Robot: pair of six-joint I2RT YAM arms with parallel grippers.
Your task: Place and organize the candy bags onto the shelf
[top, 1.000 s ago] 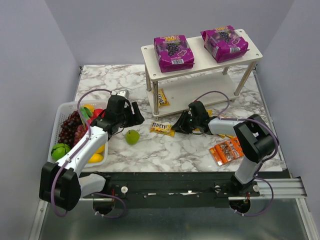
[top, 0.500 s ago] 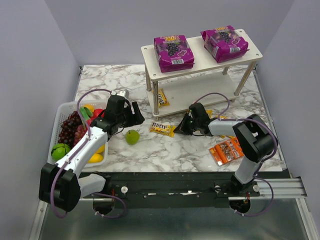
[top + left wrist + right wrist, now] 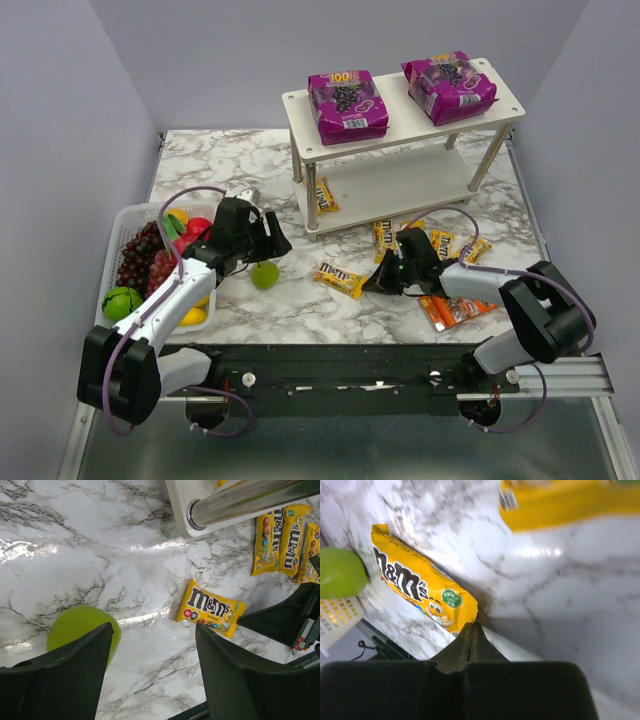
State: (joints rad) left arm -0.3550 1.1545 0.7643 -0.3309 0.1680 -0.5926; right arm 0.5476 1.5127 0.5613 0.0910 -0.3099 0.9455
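Note:
I should open my right gripper and close it deeper over the packet's end (image 3: pixel 456 604) before I lift the packet to the lower level, because my right gripper pinches only the corner of the yellow packet (image 3: pixel 471 619).
The white shelf (image 3: pixel 400 180) carries two purple candy bags (image 3: pixel 347 105) (image 3: pixel 448 87) on its top tier and one yellow packet (image 3: pixel 322 194) on the lower tier. More yellow packets (image 3: pixel 384 235) (image 3: pixel 441 243) (image 3: pixel 475 250) lie on the marble in front of it. Another yellow packet (image 3: pixel 340 280) (image 3: pixel 420 590) lies mid-table. My right gripper (image 3: pixel 372 284) (image 3: pixel 471 626) is shut on its corner. An orange pack (image 3: pixel 455 308) lies partly under the right arm. Beside a green apple (image 3: pixel 264 273) (image 3: pixel 82 630), my left gripper (image 3: pixel 270 243) (image 3: pixel 154 630) hovers open and holds nothing.
A white fruit basket (image 3: pixel 118 236) with grapes and other fruit stands at the left edge. The shelf's metal leg (image 3: pixel 250 500) is just ahead of the left gripper. The table's near edge (image 3: pixel 380 345) runs close behind the right gripper.
The right gripper has closed and moved toward the near edge, and the yellow packet has come along with it. Its arm has swung off the packets before the shelf. The left gripper shifted slightly.

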